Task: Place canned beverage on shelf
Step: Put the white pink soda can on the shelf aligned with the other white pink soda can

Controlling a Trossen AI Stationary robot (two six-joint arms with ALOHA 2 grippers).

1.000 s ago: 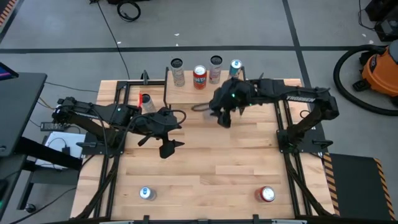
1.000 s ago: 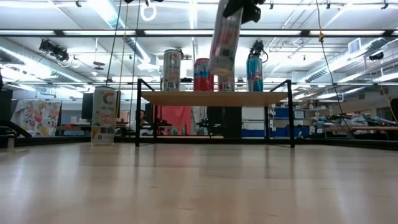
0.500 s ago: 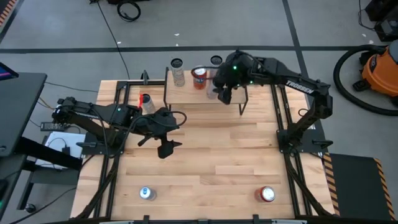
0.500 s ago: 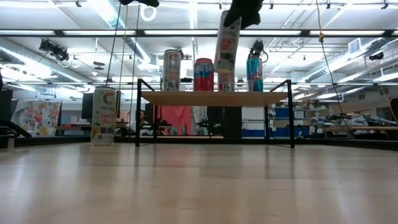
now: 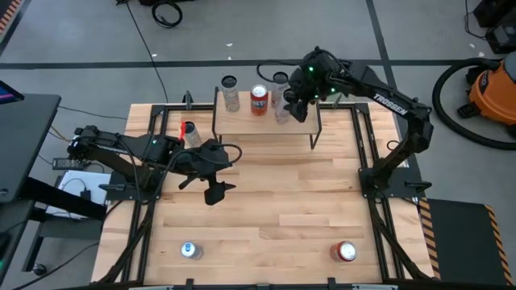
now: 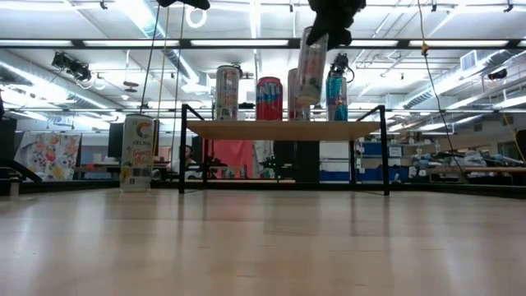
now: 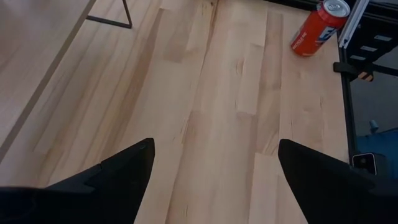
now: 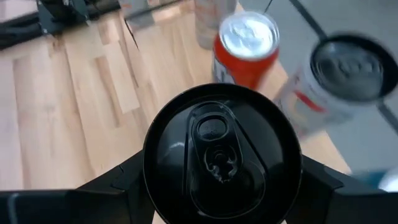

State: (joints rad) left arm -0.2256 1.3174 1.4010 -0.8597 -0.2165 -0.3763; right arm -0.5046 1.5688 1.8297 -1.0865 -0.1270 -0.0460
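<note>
My right gripper has the tall can's bottom slanting over the shelf board. It should set the can upright there, open, and then grip the can again near its top.
My right gripper is shut on a tall pale can with a black top and holds it in the air over the shelf. The low view shows this can in front of the row of cans that stand on the shelf board: two white ones, a red one and a blue one. My left gripper hangs open over the middle of the table, left of centre, and its wrist view shows only bare wood between its fingers. My right gripper pinches the can between its two fingers, on opposite sides of the can's upper wall, just under the top rim. The fingers come from above, slanting toward the left. The can hangs below them, nearly upright, clear of the shelf and the cans on it.
A white can stands on the table left of the shelf. A blue-topped can and a red can stand near the near edge. Bare wood lies between them. Black frame rails run along both sides.
My right gripper has carried the can toward the table's far edge and a little up, from in front of the shelf to above it. The can has come from a lean to nearly upright. The gripper has stayed shut on the can.
</note>
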